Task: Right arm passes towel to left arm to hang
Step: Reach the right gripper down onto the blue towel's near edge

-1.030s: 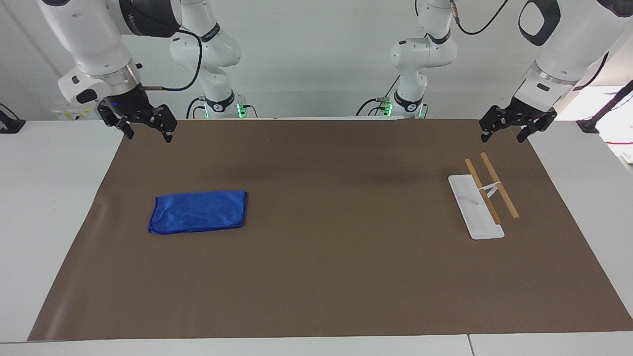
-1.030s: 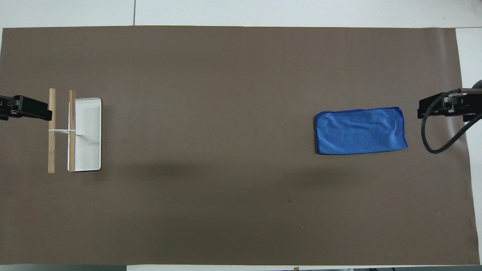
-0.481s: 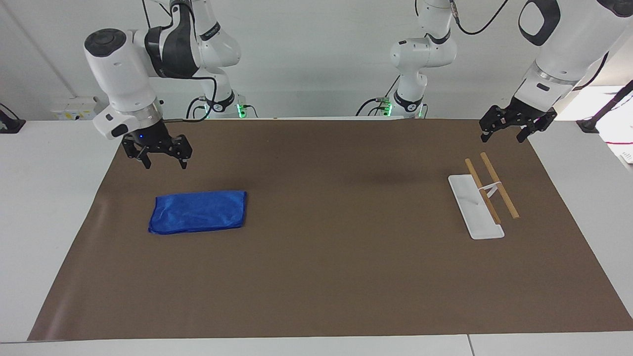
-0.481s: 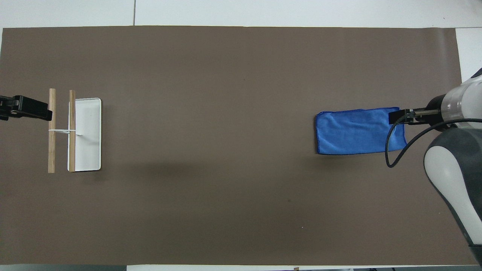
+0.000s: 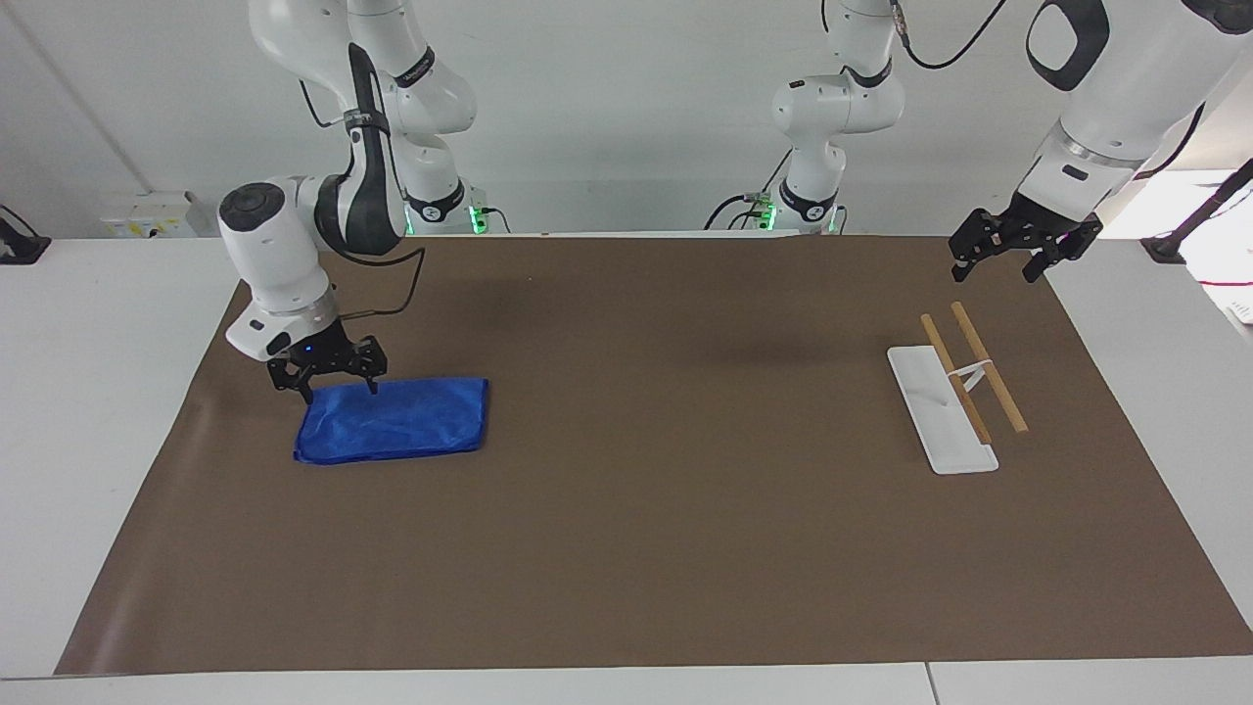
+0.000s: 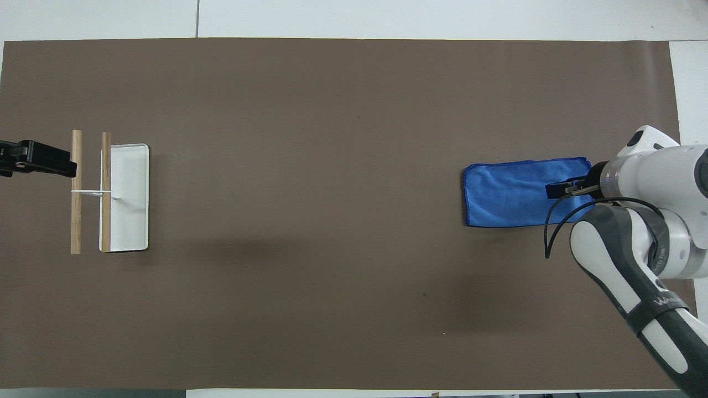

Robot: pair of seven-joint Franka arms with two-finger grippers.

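Observation:
The blue towel point(image 6: 511, 195) lies thin and has a soft, wavy edge point(image 6: 527, 162). It will sag into loose hanging folds when I lift it by one end.
The blue towel point(image 5: 396, 421) lies flat on the brown mat point(image 5: 646, 509), toward the right arm's end; it also shows in the overhead view point(image 6: 514, 193). My right gripper point(image 5: 339, 388) is open and low over the towel's end nearest that arm's side, over the middle of the towel's width. I cannot tell if its fingertips touch the cloth. In the overhead view the right gripper point(image 6: 558, 189) covers that end of the towel. My left gripper point(image 5: 995, 272) is open and empty, and waits in the air over the mat's edge near the rack; it also shows in the overhead view point(image 6: 41, 158).
A towel rack with a white base point(image 5: 935, 416) and two wooden bars point(image 5: 989, 367) stands toward the left arm's end; it also shows in the overhead view point(image 6: 130, 199). White tabletop point(image 5: 88, 411) surrounds the mat.
My right arm has come almost straight down to the towel's end. The towel, the rack and the left arm have not moved.

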